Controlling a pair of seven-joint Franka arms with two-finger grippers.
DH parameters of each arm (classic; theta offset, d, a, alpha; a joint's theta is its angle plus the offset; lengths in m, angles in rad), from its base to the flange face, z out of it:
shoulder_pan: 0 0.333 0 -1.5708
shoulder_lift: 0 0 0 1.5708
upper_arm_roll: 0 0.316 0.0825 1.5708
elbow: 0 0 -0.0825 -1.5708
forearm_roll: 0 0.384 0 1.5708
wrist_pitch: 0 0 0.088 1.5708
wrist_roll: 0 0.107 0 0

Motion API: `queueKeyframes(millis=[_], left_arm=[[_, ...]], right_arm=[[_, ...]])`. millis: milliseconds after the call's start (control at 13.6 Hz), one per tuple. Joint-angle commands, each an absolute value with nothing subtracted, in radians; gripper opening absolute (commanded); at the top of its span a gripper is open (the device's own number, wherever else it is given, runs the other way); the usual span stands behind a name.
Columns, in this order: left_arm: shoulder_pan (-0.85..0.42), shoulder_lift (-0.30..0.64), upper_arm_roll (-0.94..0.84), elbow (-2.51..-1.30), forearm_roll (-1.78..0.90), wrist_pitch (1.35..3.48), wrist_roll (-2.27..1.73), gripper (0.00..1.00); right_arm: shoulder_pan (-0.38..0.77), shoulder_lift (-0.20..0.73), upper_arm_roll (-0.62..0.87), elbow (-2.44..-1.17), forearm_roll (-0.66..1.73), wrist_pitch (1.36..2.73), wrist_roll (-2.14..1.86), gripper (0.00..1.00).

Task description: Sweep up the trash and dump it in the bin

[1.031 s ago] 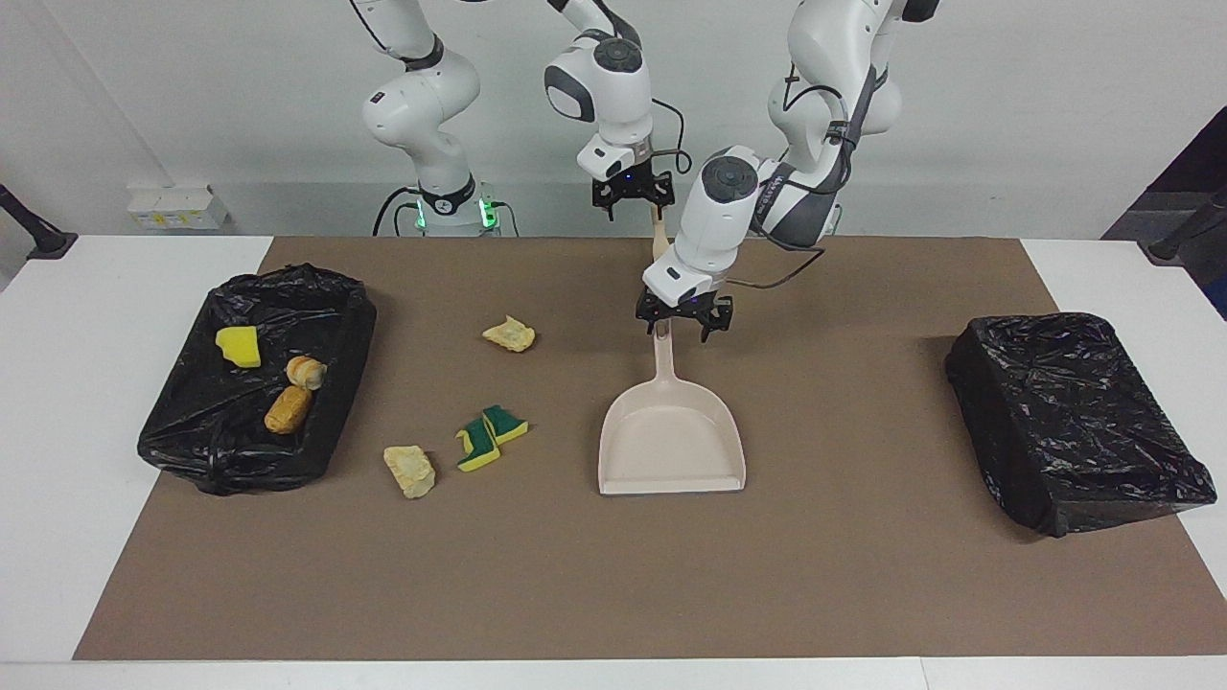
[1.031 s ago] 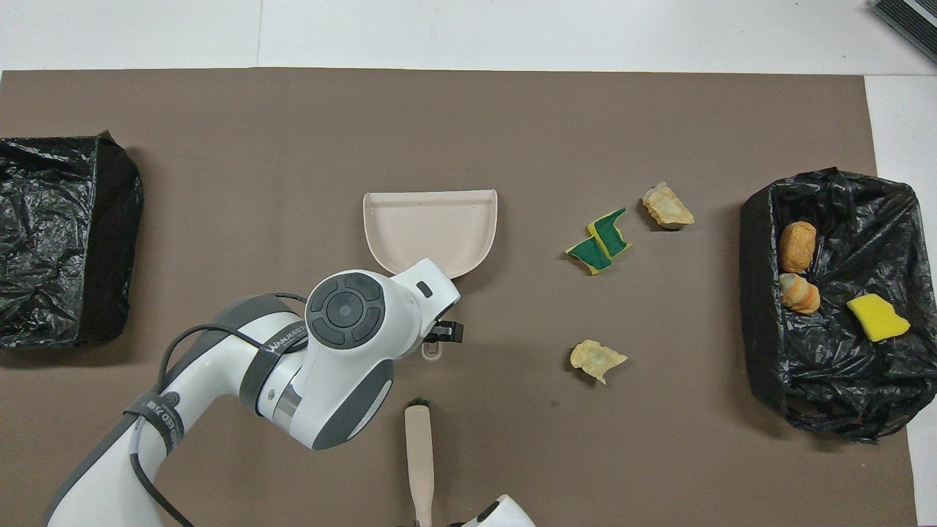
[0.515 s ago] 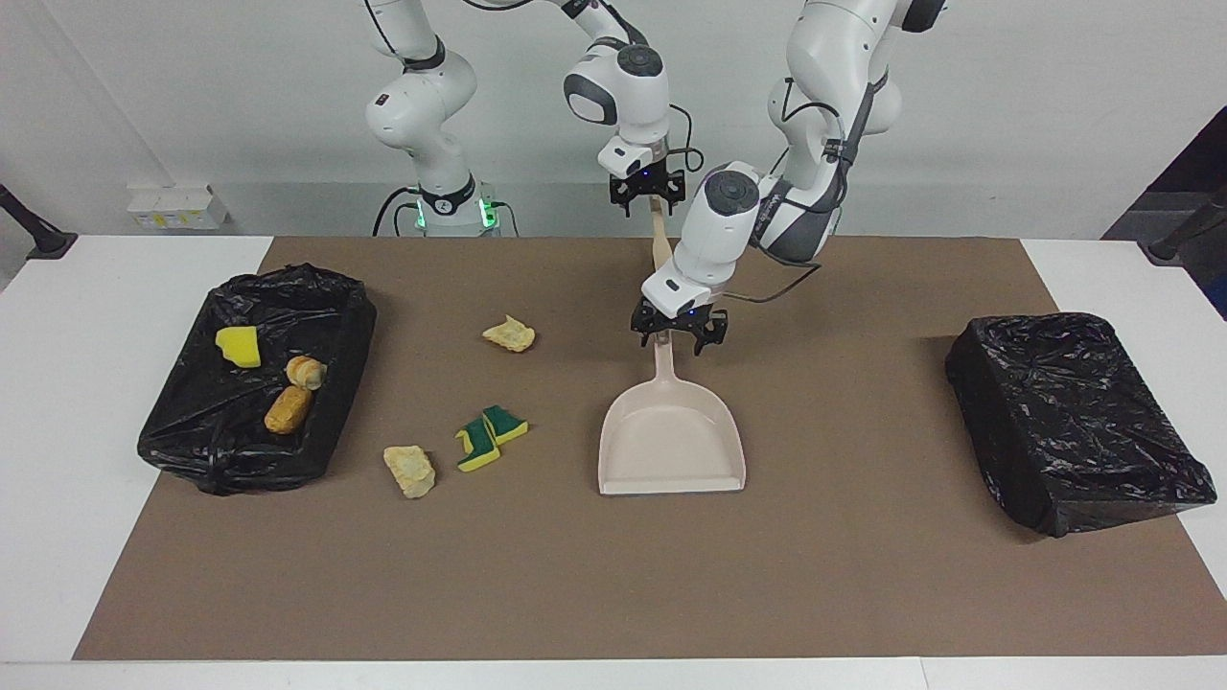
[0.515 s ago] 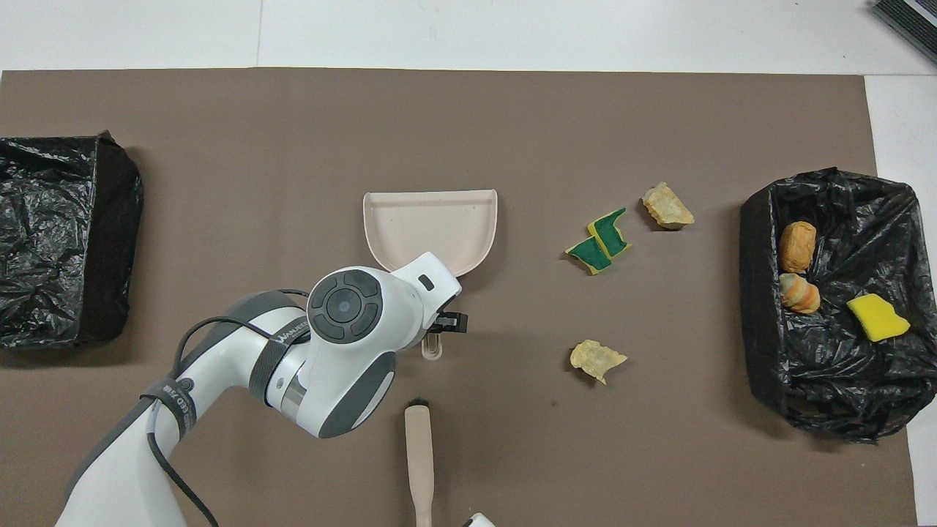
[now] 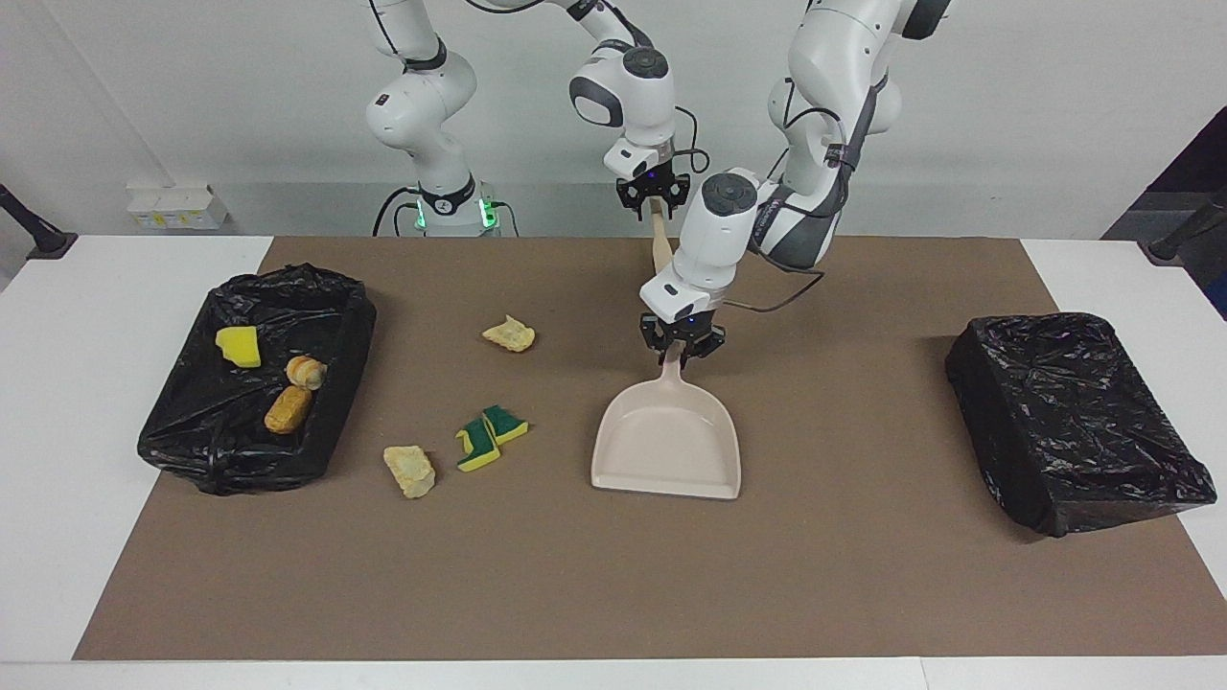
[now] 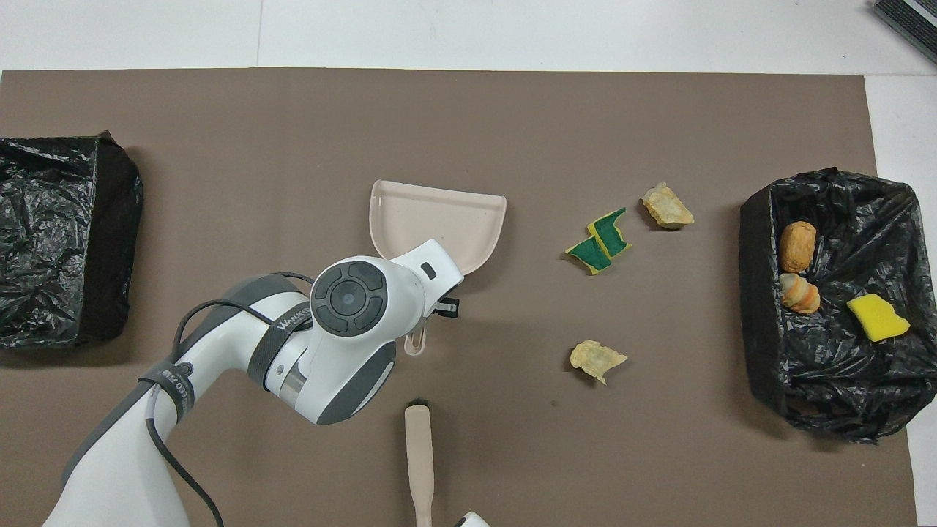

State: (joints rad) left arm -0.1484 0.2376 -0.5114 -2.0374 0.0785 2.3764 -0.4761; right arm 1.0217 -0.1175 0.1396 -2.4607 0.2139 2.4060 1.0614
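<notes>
The dustpan's straight front edge [image 6: 441, 189] is lying low and open, so as I sweep I expect the loose scraps [image 6: 599, 242] to slide over it and collect inside.
My left gripper [image 5: 681, 347] is shut on the handle of the beige dustpan [image 5: 668, 446], which rests on the brown mat and also shows in the overhead view [image 6: 439, 223]. My right gripper [image 5: 652, 196] is open over the handle end of the beige brush [image 5: 659, 247], which lies on the mat nearer to the robots than the dustpan [image 6: 419, 457]. Trash on the mat: two green-and-yellow scraps [image 5: 490, 437], a beige scrap [image 5: 409, 470] and a pale scrap [image 5: 509, 333]. Three more scraps [image 5: 288, 409] lie in the black-lined bin [image 5: 347, 321].
That open bin [image 6: 761, 307] stands at the right arm's end of the table. A second bin wrapped in a black bag [image 5: 1074, 422] stands at the left arm's end. The brown mat [image 5: 613, 594] covers the middle of the white table.
My left gripper has dropped and shut on the dustpan handle, and the dustpan has turned slightly. My right gripper has moved over the brush handle.
</notes>
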Motion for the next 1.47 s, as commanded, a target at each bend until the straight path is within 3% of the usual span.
queueKeyframes(millis=[0, 74, 294, 662, 957, 1104, 1399], left_arm=[[-0.141, 0.247, -0.511, -2.013, 0.152, 2.329, -0.479, 0.00], [-0.141, 0.230, -0.511, -2.013, 0.172, 2.286, -0.466, 0.00], [-0.117, 0.169, -0.503, -2.013, 0.189, 2.156, -0.202, 0.00], [-0.057, 0.124, -0.503, -2.026, 0.187, 2.023, 0.279, 0.00], [-0.063, 0.118, -0.511, -2.057, 0.189, 2.020, 0.393, 0.00], [-0.066, 0.126, -0.537, -2.057, 0.189, 2.010, 0.393, 0.00], [-0.075, 0.130, -0.548, -2.056, 0.189, 2.014, 0.373, 0.00]], right_arm=[[1.020, -0.098, 0.140, -2.442, 0.202, 2.413, 1.068, 0.12], [1.017, -0.088, 0.140, -2.427, 0.202, 2.398, 1.065, 0.00], [0.976, -0.080, 0.129, -2.352, 0.178, 2.283, 1.052, 0.00], [0.731, -0.231, 0.129, -2.336, 0.175, 1.990, 0.844, 0.00], [0.499, -0.264, 0.126, -2.327, 0.155, 1.901, 0.589, 0.00], [0.402, -0.238, 0.129, -2.283, 0.063, 1.907, 0.563, 0.00], [0.182, -0.097, 0.129, -2.146, -0.067, 1.925, 0.349, 0.00]])
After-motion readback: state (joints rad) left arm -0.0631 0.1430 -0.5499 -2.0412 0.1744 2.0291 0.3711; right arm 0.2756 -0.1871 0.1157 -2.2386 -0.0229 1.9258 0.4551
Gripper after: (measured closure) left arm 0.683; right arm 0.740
